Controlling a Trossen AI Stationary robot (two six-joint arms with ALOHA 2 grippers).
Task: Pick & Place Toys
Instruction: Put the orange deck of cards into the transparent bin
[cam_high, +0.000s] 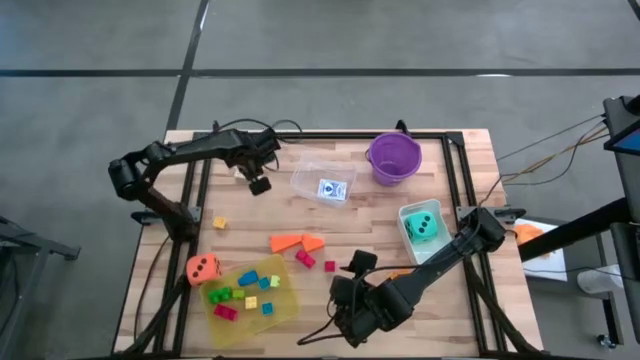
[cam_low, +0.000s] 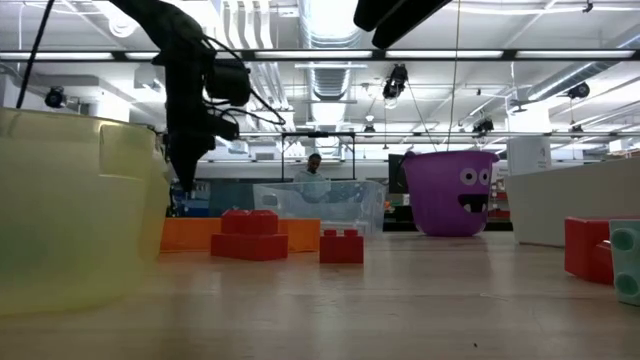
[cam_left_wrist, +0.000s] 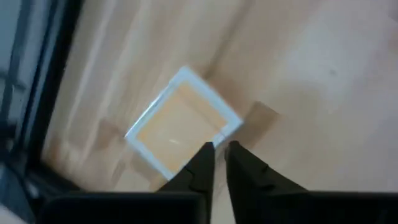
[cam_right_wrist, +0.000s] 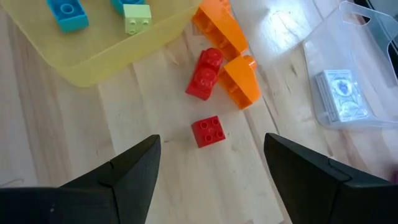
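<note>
One corner of the slanted card pack (cam_left_wrist: 234, 126) has my left gripper nearly shut at it. So next I open the gripper wider, turn it square and put its fingers around the pack's two long sides (cam_left_wrist: 155, 102).
My left gripper (cam_left_wrist: 219, 155) is at the table's far left (cam_high: 258, 183), pointing down and slightly open above a small card pack (cam_left_wrist: 180, 121) that has a white rim and a tan face. My right gripper (cam_right_wrist: 211, 155) stands open near the table's near edge (cam_high: 352, 272), above and short of two red bricks (cam_right_wrist: 207, 131) (cam_right_wrist: 204, 73) that lie on the wood next to orange wedges (cam_right_wrist: 239, 81). A flat yellow tray (cam_high: 282, 310) holds several small bricks, and an orange die (cam_high: 203, 268) lies beside it. My left gripper is above the card pack, near one corner of its white rim (cam_left_wrist: 225, 129). The pack's tan face is turned up toward the wrist. A shadow falls on the wood beside the pack, which lies on the table.
A clear tub (cam_high: 325, 183) with a card pack stands at the far middle, and a purple bucket (cam_high: 394, 158) to its right. A white tub (cam_high: 408, 246) at the right holds a teal die (cam_high: 424, 228). A yellow brick (cam_high: 219, 223) lies alone at the left.
</note>
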